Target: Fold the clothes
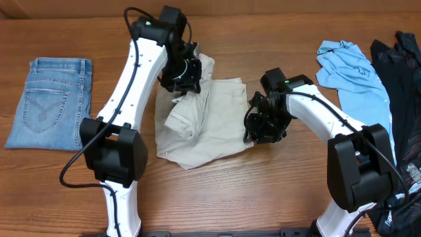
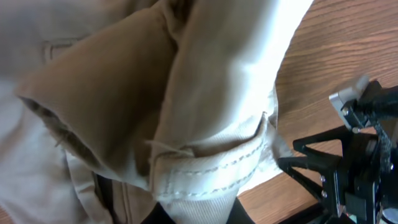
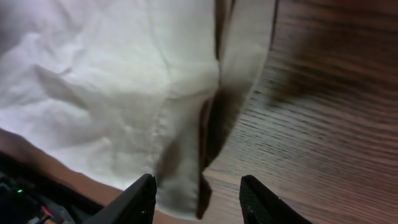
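The stitched waistband (image 2: 208,171) is hanging from my left gripper next to the cream shorts' open flat part (image 1: 229,108). I should keep moving it across until it hangs above that part of the shorts.
The cream shorts (image 1: 210,122) lie crumpled mid-table. My left gripper (image 1: 179,78) is shut on a bunched fold of them near their top left edge and holds it raised; in the left wrist view the stitched waistband (image 2: 217,168) hangs right at the jaws, which the cloth hides. My right gripper (image 1: 262,125) is low at the shorts' right edge. In the right wrist view its fingers (image 3: 198,198) are open, with a hem corner of the shorts (image 3: 180,180) lying between them.
Folded blue jeans (image 1: 49,102) lie at the far left. A light blue shirt (image 1: 352,69) and dark garments (image 1: 401,79) lie at the right. Bare wooden table (image 1: 263,191) runs along the front.
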Tool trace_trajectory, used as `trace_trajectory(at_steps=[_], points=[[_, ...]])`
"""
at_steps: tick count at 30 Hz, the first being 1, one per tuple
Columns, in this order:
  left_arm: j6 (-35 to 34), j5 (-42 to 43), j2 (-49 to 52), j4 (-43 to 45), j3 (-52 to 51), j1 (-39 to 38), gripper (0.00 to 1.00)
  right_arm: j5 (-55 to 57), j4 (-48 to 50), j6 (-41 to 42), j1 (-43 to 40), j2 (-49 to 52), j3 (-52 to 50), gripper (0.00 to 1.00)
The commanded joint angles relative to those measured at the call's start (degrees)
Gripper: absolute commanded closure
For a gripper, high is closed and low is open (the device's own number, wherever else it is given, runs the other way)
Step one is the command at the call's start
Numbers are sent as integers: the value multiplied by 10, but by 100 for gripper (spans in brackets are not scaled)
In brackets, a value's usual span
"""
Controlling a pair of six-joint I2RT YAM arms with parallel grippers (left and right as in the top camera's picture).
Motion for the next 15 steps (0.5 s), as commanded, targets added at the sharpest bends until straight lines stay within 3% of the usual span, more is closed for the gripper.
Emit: trace_trajectory(at_steps=[1, 15], points=[[-14, 9, 13, 8, 16, -14, 89, 17, 6, -5, -3, -2, -3, 53], [-61, 14, 25, 47, 16, -61, 89, 43, 15, -31, -3, 52, -3, 54]])
